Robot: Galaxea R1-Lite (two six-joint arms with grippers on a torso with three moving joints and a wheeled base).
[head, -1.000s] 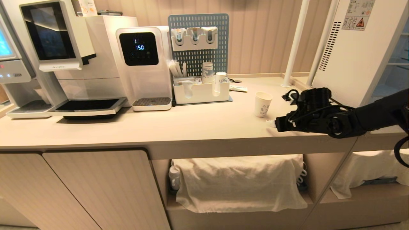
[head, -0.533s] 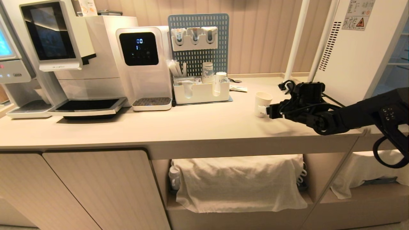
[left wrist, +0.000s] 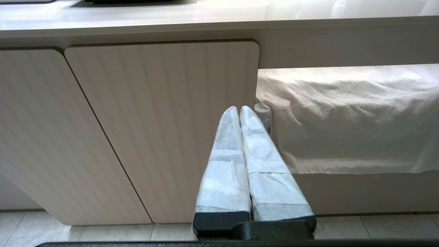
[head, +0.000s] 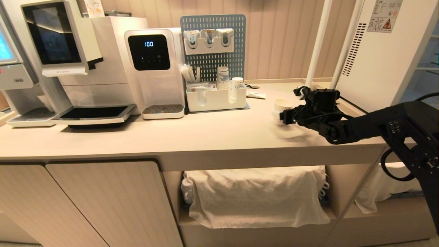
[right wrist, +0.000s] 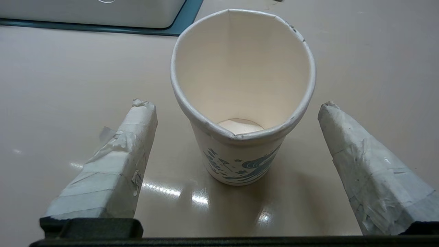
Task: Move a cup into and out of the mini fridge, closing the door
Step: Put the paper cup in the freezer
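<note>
A pointed crease already shows in the thin paper rim. The cup will squeeze into a long oval when I grip it and carry it.
The cup, white paper with a blue pattern, stands upright and empty on the counter left of the mini fridge. My right gripper reaches in low from the right and is open. In the right wrist view its taped fingers stand on either side of the cup, with a gap on each side and no contact. The fridge's wire shelves show at the right edge; the door is out of view. My left gripper is shut and empty, parked low in front of the cabinet.
A white organiser tray with stacked cups and a blue pegboard stand behind and left of the cup. Drink machines fill the counter's left. Two white poles rise beside the fridge. Cloth hangs under the counter.
My right arm has reached left and further in across the counter, its gripper opening wider, so the fingers now straddle the cup. The cup and the left arm have stayed still.
</note>
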